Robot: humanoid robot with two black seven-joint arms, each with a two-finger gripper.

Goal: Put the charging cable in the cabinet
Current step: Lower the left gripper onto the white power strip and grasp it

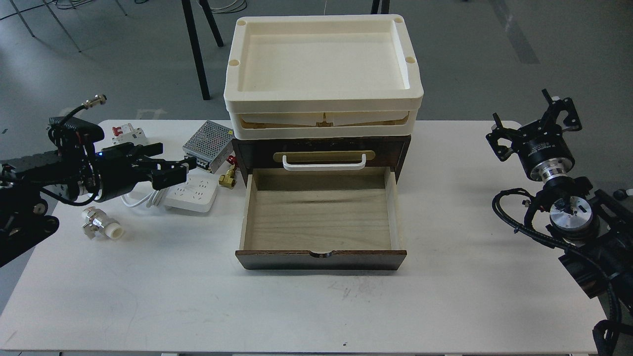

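Note:
The cord's parts lie bunched together [156,198] against the charging cable [194,193]. The cord will come along as a gathered, looped bundle when I pick up the charging cable.
The charging cable [194,194] is a flat white power strip lying on the table left of the cabinet, with its cord [140,201] looped beside it. My left gripper [179,168] reaches in from the left and hovers over the strip's left half, hiding that part. Its jaws are apart and empty. The dark-brown cabinet [395,148] stands mid-table with its pale wood drawer [319,217] pulled out and empty. A white bar handle [324,163] shows above the drawer. My right gripper [534,123] is open and empty at the table's right edge, far from the cabinet.
Two cream plastic trays [321,104] are stacked on the cabinet. A perforated metal power-supply box [207,140], a white breaker with a red switch [127,133] and a small brass fitting [227,179] lie near the strip. A metal-and-white fitting [101,225] lies at front left.

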